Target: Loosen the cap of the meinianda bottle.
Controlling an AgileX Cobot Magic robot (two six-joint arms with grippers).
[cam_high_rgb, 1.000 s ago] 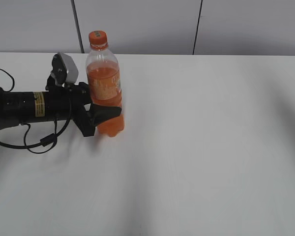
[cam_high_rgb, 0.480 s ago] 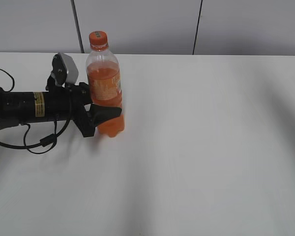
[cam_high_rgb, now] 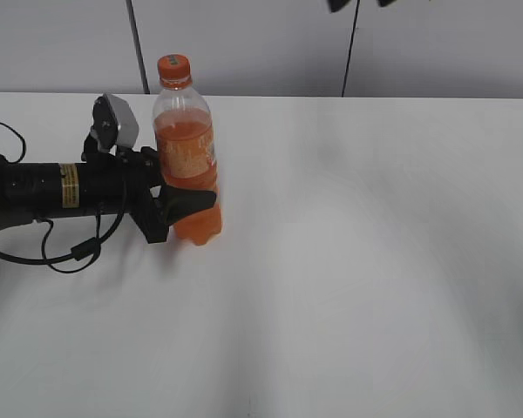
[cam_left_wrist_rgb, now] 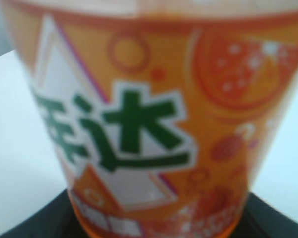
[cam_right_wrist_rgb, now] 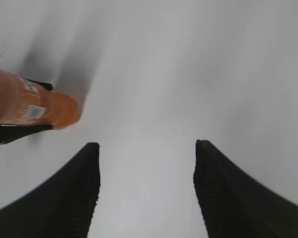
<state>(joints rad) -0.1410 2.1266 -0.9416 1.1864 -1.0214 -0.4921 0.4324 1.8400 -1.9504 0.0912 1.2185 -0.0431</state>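
Note:
The orange cap [cam_high_rgb: 174, 67] should come clean off and leave a ring behind when the robot turns and lifts it, as the ring goes around the bottle's neck [cam_high_rgb: 176, 84] at the cap's lower edge.
The meinianda bottle [cam_high_rgb: 187, 165] stands upright on the white table at the left, with orange drink inside and an orange-and-white label. Its orange cap [cam_high_rgb: 173, 66] is on top with nothing touching it. My left gripper [cam_high_rgb: 186, 203] reaches in from the left and is shut on the bottle's lower body. In the left wrist view the label [cam_left_wrist_rgb: 149, 124] fills the frame. My right gripper [cam_right_wrist_rgb: 146, 148] is open and empty, high above the table. Its dark tips show at the top edge of the exterior view [cam_high_rgb: 359, 4]. The bottle also shows in the right wrist view [cam_right_wrist_rgb: 25, 101].
The white table [cam_high_rgb: 357, 244] stretches to the right and front of the bottle. A grey panelled wall [cam_high_rgb: 261, 43] stands behind the table's far edge. The left arm's black cable [cam_high_rgb: 70, 252] loops on the table at the left.
The right gripper's dark tips have come into view at the top edge of the exterior view. The bottle and the left arm have not moved.

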